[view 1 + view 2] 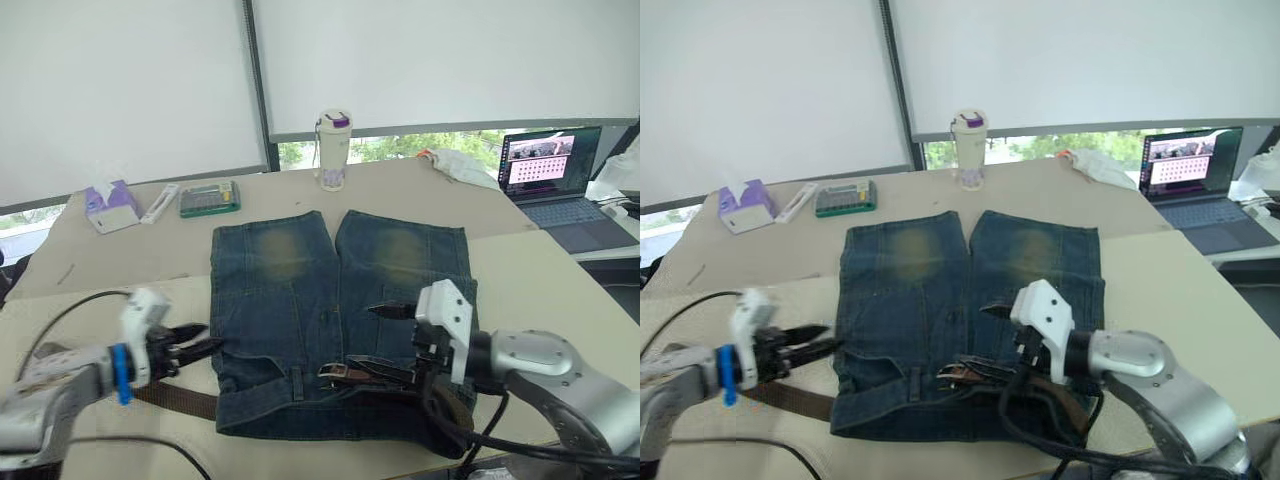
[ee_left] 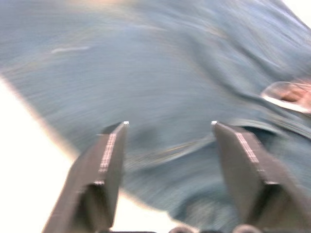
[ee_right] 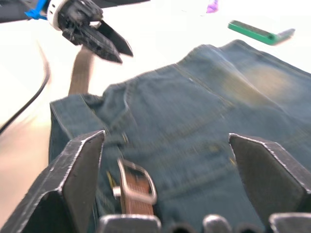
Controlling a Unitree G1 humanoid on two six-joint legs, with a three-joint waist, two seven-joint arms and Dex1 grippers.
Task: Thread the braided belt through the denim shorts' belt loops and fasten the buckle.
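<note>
My gripper will make the belt's thin strap (image 1: 172, 397) bend back in a loop when it pulls the strap over the shorts, because the strap sticks out past the waistband (image 1: 214, 407).
The denim shorts (image 1: 330, 290) lie flat on the table with the waistband toward me. The braided belt (image 1: 180, 400) sticks out as a brown strap from the waistband's left end. Its silvery buckle (image 1: 335, 372) with brown leather trim rests on the waistband near the middle. A belt loop (image 1: 297, 383) stands just left of the buckle. My left gripper (image 1: 200, 342) is open at the shorts' left edge, just above the strap, holding nothing. My right gripper (image 1: 375, 340) is open wide over the waistband, and the buckle (image 3: 138, 182) lies between its fingers (image 3: 80, 165), untouched.
At the back of the table stand a white bottle (image 1: 333, 150), a green box (image 1: 210, 198), a white tube (image 1: 160, 203) and a purple tissue box (image 1: 110, 207). An open laptop (image 1: 555, 170) sits far right. A black cable (image 1: 70, 310) loops by my left arm.
</note>
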